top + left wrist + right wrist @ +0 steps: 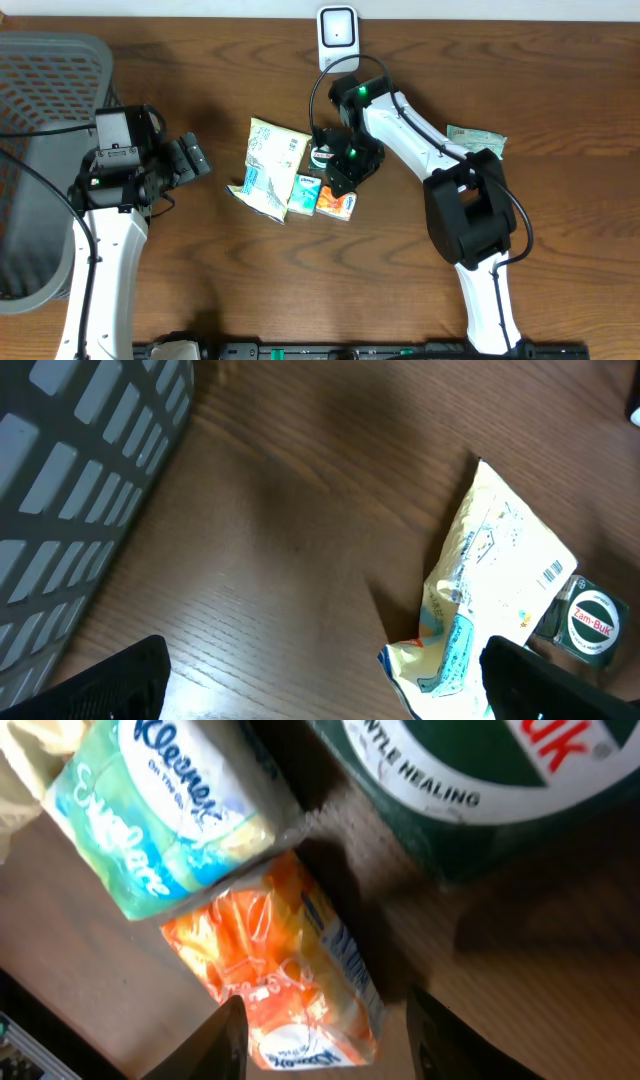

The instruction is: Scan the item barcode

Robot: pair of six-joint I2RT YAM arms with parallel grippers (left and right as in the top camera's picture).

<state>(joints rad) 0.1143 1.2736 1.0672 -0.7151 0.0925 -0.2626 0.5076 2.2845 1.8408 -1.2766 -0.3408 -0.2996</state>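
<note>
I need to bring my right gripper's fingers square to the orange tissue pack [268,955] at its near end [312,1042] before closing, because the orange tissue pack slants away from them toward the Kleenex pack.
Several items lie together mid-table: a cream snack bag [270,165] [500,570], a green-blue Kleenex pack [305,190] [165,810], an orange tissue pack [338,206] [275,970] and a green Zam-Buk tin [325,157] [590,622] [470,780]. The white scanner [337,34] stands at the table's far edge. My right gripper [345,185] [330,1040] hangs low over the orange pack. Its jaws are open, astride the pack's end, with a gap on the right side. My left gripper [195,158] [325,678] is wide open above bare wood, left of the snack bag.
A grey mesh basket [40,150] [70,490] fills the far left. A pale green packet [477,138] lies at the right, beside the right arm's elbow. The right arm's cable runs down toward the item cluster.
</note>
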